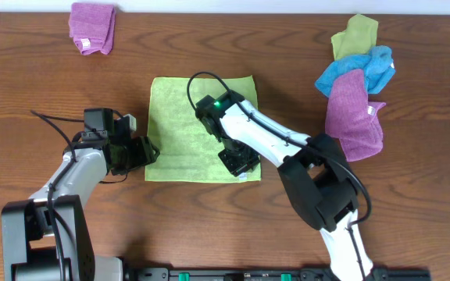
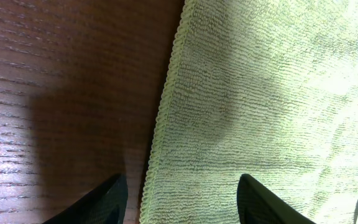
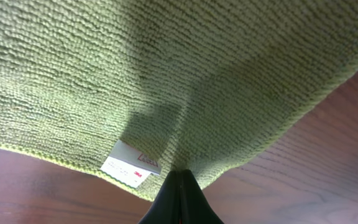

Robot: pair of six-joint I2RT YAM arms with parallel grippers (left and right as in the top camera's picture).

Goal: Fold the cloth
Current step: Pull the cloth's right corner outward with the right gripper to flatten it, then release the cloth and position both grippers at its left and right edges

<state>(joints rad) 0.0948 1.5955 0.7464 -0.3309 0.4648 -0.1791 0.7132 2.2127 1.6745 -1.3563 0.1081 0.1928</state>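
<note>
The robot's right gripper is closed over the cloth [image 1: 242, 177] next to the white label, so that gripper should lift clear, open and grab the cloth's near corner [image 1: 258, 179] from outside.
A light green cloth [image 1: 186, 117] lies flat in the middle of the wooden table. My right gripper [image 1: 239, 162] is shut on the cloth's near right corner; in the right wrist view the closed fingertips [image 3: 180, 177] pinch the cloth [image 3: 166, 74] beside its white label [image 3: 131, 163]. My left gripper [image 1: 148, 151] is open at the cloth's near left corner. In the left wrist view its fingers [image 2: 182, 199] straddle the cloth's hemmed left edge [image 2: 166, 112], one finger over wood, one over cloth.
A purple cloth [image 1: 92, 27] lies at the back left. A pile of olive [image 1: 355, 35], blue [image 1: 358, 70] and magenta [image 1: 354, 117] cloths lies at the right. The table's front edge runs along the bottom.
</note>
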